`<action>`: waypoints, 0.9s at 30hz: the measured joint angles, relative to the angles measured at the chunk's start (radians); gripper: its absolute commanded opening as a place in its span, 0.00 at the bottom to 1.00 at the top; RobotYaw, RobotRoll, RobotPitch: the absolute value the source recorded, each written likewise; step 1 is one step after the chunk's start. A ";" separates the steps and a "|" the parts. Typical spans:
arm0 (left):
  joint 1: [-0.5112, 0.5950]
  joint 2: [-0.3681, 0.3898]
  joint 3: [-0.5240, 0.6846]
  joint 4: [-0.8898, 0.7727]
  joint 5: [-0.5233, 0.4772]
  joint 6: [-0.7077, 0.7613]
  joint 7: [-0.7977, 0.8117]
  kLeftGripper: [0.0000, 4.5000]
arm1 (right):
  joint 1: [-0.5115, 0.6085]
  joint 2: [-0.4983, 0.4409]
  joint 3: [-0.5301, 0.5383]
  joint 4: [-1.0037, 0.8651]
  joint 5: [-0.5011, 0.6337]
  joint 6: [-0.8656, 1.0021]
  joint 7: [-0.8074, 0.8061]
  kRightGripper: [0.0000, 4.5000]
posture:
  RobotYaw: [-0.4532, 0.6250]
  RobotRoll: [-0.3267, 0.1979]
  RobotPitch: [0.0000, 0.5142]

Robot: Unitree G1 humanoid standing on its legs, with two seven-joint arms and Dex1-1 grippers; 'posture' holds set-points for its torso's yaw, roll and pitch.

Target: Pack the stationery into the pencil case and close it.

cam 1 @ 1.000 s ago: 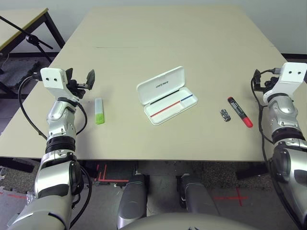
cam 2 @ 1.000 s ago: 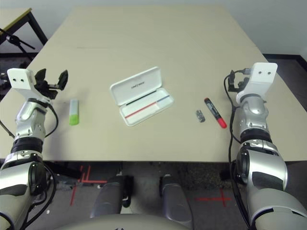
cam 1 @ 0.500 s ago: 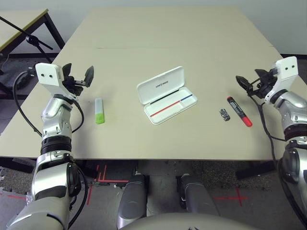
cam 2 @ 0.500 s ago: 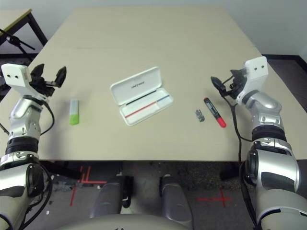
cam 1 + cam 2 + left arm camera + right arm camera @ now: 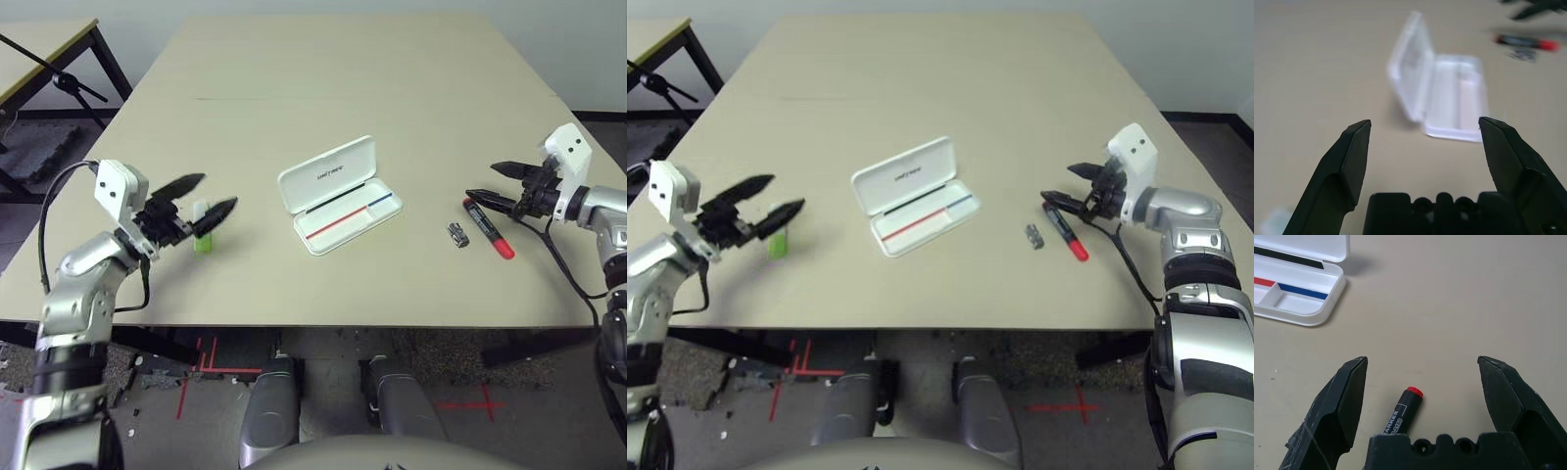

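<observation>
The red marker (image 5: 488, 228) will fit lengthwise and lie flat when I lower it into the tray's back slot (image 5: 343, 207), because the slot runs undivided along the lid.
The pencil case (image 5: 353, 217) lies open at the table's centre, its white lid (image 5: 328, 173) tilted back and a red and blue stripe in the tray. A lime-green-and-white stick (image 5: 203, 235) lies to its left. My left gripper (image 5: 217, 191) hovers open just above that stick, pointing toward the case (image 5: 1449, 98). Right of the case lie a tiny silvery piece (image 5: 458, 234) and the black marker (image 5: 489, 228) with its red cap. My right gripper (image 5: 480, 179) stands open over the marker's far end. In the right wrist view the marker (image 5: 1403, 411) lies between the open fingers.
The beige table (image 5: 323, 88) stretches far behind the case, with a thin seam across it. Its front edge runs close below the stationery. A second table and a black stand (image 5: 59, 73) sit off to the far left, beyond the table's edge.
Both arms have moved from their earlier poses. The left gripper moved level over the green stick; the right gripper came in and down over the marker. Both stayed open.
</observation>
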 measured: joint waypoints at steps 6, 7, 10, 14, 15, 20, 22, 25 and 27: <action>-0.045 0.021 -0.155 -0.108 0.017 0.109 -0.016 0.99 | -0.002 0.001 0.009 0.005 -0.014 -0.005 -0.003 1.00 | 0.49 0.62 0.15; -0.077 0.005 -0.194 -0.111 0.030 0.121 -0.009 0.99 | -0.005 0.002 0.010 0.009 -0.015 -0.007 -0.004 1.00 | 0.49 0.62 0.15; -0.147 -0.036 -0.258 -0.102 0.066 0.127 0.006 0.99 | -0.012 0.006 0.012 0.019 -0.021 -0.013 -0.011 1.00 | 0.49 0.62 0.15; -0.211 -0.084 -0.331 -0.037 0.130 0.113 0.012 0.99 | -0.020 0.007 0.015 0.034 -0.031 -0.027 -0.017 1.00 | 0.48 0.62 0.15; -0.218 -0.093 -0.345 -0.015 0.140 0.107 0.007 0.99 | -0.021 0.007 0.015 0.036 -0.033 -0.029 -0.019 1.00 | 0.48 0.62 0.15; -0.252 -0.125 -0.405 0.067 0.198 0.077 -0.013 0.99 | -0.021 0.007 0.015 0.038 -0.036 -0.036 -0.020 1.00 | 0.48 0.62 0.14; -0.281 -0.146 -0.428 0.082 0.214 0.072 -0.020 0.99 | -0.021 0.008 0.015 0.039 -0.036 -0.040 -0.021 1.00 | 0.48 0.62 0.14; -0.317 -0.174 -0.453 0.136 0.248 0.053 -0.029 0.99 | -0.021 0.009 0.015 0.039 -0.036 -0.043 -0.023 1.00 | 0.47 0.62 0.14; -0.337 -0.191 -0.467 0.187 0.271 0.038 -0.035 0.99 | -0.021 0.009 0.015 0.039 -0.037 -0.044 -0.026 1.00 | 0.46 0.62 0.14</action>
